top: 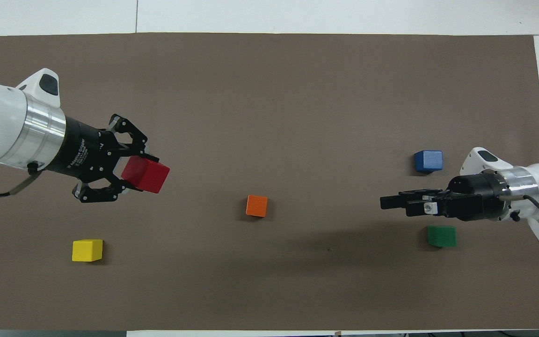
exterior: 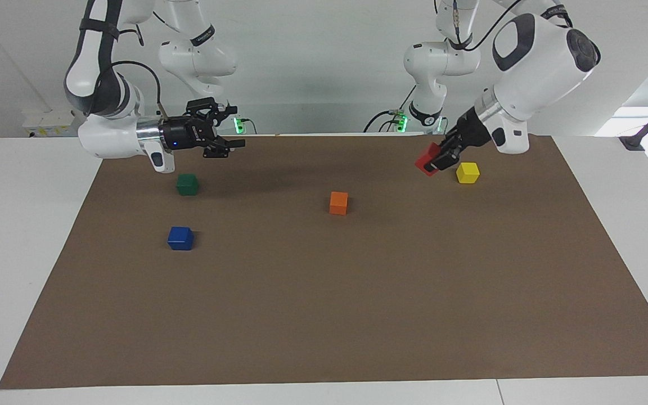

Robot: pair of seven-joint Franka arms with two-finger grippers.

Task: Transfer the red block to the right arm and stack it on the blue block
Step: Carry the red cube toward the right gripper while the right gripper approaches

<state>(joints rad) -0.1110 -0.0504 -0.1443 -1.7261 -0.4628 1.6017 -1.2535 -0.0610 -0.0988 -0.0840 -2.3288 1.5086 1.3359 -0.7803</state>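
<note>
The red block's loose end (top: pixel 158 177) sticks out past my left gripper's fingers, so my open right gripper should go on moving closer until its fingers are on both sides of that end (top: pixel 161 179).
My left gripper (exterior: pixel 434 160) is shut on the red block (exterior: pixel 426 159) and holds it in the air, tilted, over the mat beside the yellow block. In the overhead view the left gripper (top: pixel 139 176) points toward the table's middle with the red block (top: pixel 147 174) at its tips. The blue block (exterior: pixel 180 238) (top: pixel 428 160) sits on the mat toward the right arm's end. My right gripper (exterior: pixel 233 127) (top: pixel 392 202) is open and empty, level, in the air over the mat between the blue block and the green block.
A green block (exterior: pixel 187 184) (top: pixel 441 236) lies nearer to the robots than the blue block. An orange block (exterior: pixel 338 202) (top: pixel 256 206) sits mid-mat. A yellow block (exterior: pixel 467 172) (top: pixel 87 250) lies toward the left arm's end. The brown mat (exterior: pixel 324 315) covers the white table.
</note>
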